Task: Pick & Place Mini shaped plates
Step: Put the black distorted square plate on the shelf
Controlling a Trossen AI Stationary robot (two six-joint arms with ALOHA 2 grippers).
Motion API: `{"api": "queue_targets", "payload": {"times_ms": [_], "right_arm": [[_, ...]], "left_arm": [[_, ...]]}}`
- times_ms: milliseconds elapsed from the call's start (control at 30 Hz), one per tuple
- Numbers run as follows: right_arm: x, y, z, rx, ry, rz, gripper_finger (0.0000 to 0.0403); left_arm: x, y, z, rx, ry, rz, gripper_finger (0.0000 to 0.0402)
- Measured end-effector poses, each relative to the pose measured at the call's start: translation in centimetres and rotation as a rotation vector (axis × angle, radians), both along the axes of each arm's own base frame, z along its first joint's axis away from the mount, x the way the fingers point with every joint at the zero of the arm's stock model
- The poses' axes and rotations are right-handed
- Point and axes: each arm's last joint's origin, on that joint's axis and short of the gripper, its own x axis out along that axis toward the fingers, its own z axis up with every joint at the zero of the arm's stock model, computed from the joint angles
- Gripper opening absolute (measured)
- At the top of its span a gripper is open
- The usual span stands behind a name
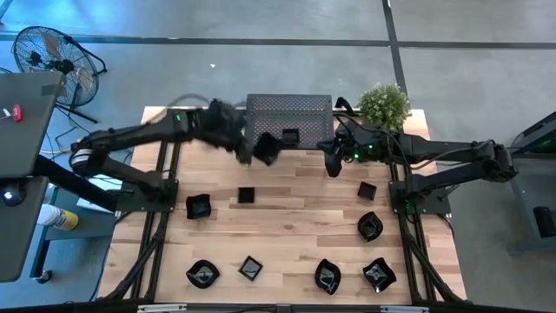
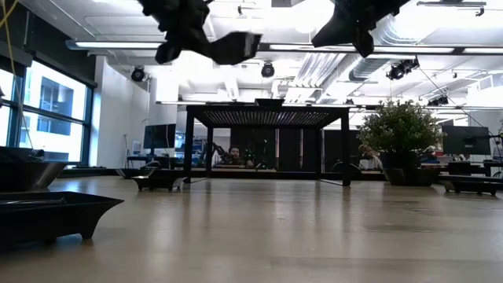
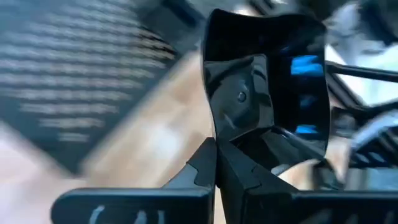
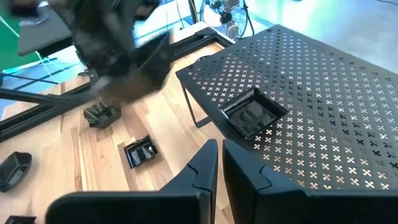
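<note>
My left gripper should keep going until the held plate (image 2: 237, 48) sits on the rack's open surface (image 1: 263, 113) beside the square plate, since the held plate hangs above rack height.
My left gripper (image 1: 252, 152) is shut on a glossy black mini plate (image 1: 266, 148) and holds it in the air just in front of the black perforated rack (image 1: 289, 111). The left wrist view shows the fingers (image 3: 216, 146) pinching the plate's rim (image 3: 267, 87). In the low view the held plate (image 2: 236, 47) hangs high above the table. One square plate (image 1: 290, 136) sits on the rack and also shows in the right wrist view (image 4: 252, 115). My right gripper (image 1: 332, 162) is slightly open and empty beside the rack's front right corner.
Several more black plates lie on the wooden table (image 1: 304, 217), among them a square one (image 1: 246, 195), one at the left (image 1: 199, 207) and one at the right (image 1: 370, 226). A potted plant (image 1: 384, 104) stands right of the rack. A fan (image 1: 52, 56) stands off the table.
</note>
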Motion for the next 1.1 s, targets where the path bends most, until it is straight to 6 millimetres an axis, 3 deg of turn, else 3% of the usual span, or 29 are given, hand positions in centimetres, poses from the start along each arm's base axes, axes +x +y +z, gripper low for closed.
{"api": "queue_targets", "payload": {"times_ms": [100, 200, 400, 700, 1100], "right_arm": [[0.0, -0.2, 0.1, 0.001, -0.007, -0.005, 0.0019], [0.0, -0.4, 0.1, 0.002, -0.009, -0.009, 0.0018], [0.0, -0.4, 0.1, -0.004, -0.006, -0.006, 0.0018], [0.0, -0.4, 0.1, 0.003, -0.009, -0.01, 0.0019], [0.0, -0.4, 0.1, 0.003, -0.009, -0.01, 0.0019]], "left_arm": [[-1.0, 3.4, 1.3, 0.036, 0.038, 0.028, 0.0001], [-1.8, 6.6, 1.3, 0.05, 0.063, 0.03, 0.0], [-2.2, 11.0, -1.0, -0.002, 0.096, -0.017, 0.0], [-1.2, 13.1, -4.0, -0.037, 0.176, -0.057, 0.0], [-1.3, 13.8, -4.2, -0.014, 0.187, -0.017, 0.0]]}}
